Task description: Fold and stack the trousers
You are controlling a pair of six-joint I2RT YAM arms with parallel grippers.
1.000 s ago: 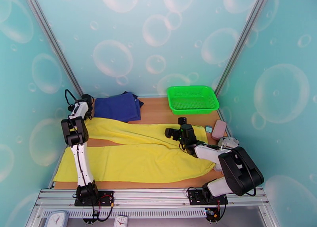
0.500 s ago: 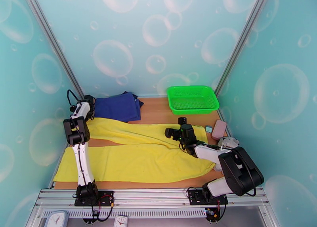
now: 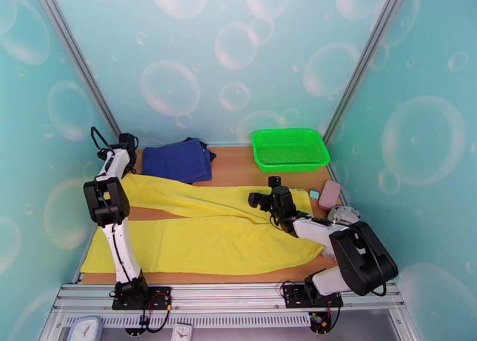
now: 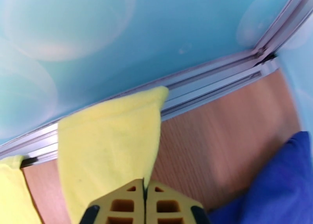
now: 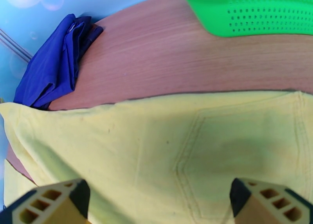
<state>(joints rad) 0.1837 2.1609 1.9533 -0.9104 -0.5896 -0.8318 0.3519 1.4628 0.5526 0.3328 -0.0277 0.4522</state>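
The robot's left gripper has hold of only the far leg's hem. The right gripper should grasp the waist's far corner before both grippers fold that leg over the near leg.
The bright yellow trousers [image 3: 208,241] lie spread on the wooden table, waist to the right and both legs running left. My left gripper [image 3: 127,147] is at the far left corner, shut on the hem end of the far leg. In the left wrist view its closed fingers [image 4: 125,199] pinch the yellow cloth [image 4: 105,142], which rises toward the wall rail. My right gripper [image 3: 260,199] hovers low over the waist, open. The right wrist view has its fingers [image 5: 51,203] wide apart above the seat with its stitched pocket [image 5: 219,154].
A folded navy blue garment [image 3: 177,159] lies at the back left, right beside the left gripper. A green basket [image 3: 292,164] stands at the back right. A pink block [image 3: 329,194] and a small teal item [image 3: 313,194] sit by the right wall.
The left arm has swung left and back toward the corner, carrying the far leg's hem with it. The right arm has stayed put.
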